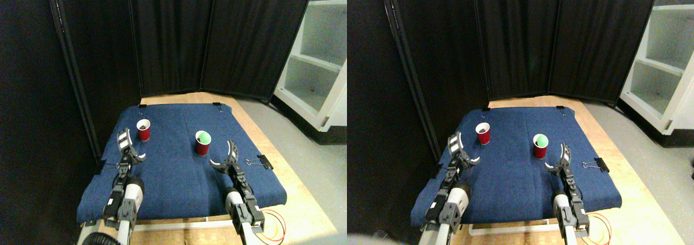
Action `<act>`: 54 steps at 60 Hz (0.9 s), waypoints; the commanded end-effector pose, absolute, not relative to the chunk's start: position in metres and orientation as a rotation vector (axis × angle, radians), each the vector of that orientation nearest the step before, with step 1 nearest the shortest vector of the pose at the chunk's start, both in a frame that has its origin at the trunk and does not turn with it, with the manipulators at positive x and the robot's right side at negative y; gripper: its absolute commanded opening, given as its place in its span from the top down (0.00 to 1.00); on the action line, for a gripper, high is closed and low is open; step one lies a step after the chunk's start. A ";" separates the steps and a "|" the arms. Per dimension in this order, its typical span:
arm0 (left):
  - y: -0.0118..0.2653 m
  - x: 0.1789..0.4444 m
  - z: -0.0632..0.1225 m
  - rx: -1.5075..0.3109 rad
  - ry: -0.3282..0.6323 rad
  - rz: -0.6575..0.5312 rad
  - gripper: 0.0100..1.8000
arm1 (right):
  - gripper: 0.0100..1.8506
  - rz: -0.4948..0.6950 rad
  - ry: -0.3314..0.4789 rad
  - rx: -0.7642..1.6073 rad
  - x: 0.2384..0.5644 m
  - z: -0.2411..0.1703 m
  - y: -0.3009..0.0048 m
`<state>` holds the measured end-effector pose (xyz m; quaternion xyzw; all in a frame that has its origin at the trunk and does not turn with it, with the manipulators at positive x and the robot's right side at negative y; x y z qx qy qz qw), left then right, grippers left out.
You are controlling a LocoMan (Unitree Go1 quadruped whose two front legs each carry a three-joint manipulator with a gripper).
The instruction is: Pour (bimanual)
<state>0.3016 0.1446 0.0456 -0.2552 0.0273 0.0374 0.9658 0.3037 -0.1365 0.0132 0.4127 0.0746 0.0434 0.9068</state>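
My gripper will pour, and the green thing (203, 137) will fall out in one piece into the other cup, because a smooth rounded dome (203, 133) shows inside the cup's rim.
Two red cups stand upright on the blue cloth (179, 180). The left red cup (143, 130) has a white inside with something dark in it. The right red cup (203, 143) holds something green. My left gripper (131, 148) is open, just left of and nearer than the left cup, not touching it. Open as well, my right gripper (223, 155) sits close to the right cup's near right side, with nothing between its fingers.
Black curtain panels (173, 39) close off the back and left. A white shelf unit (317, 66) stands at the right. A black binder clip (264, 161) holds the cloth's right edge. The cloth lies on a wooden board (303, 201), with red cable near its front.
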 end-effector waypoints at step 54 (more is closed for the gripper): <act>0.147 0.379 0.016 -0.930 -0.026 0.299 0.42 | 0.46 -0.008 0.319 1.220 0.332 0.003 -0.114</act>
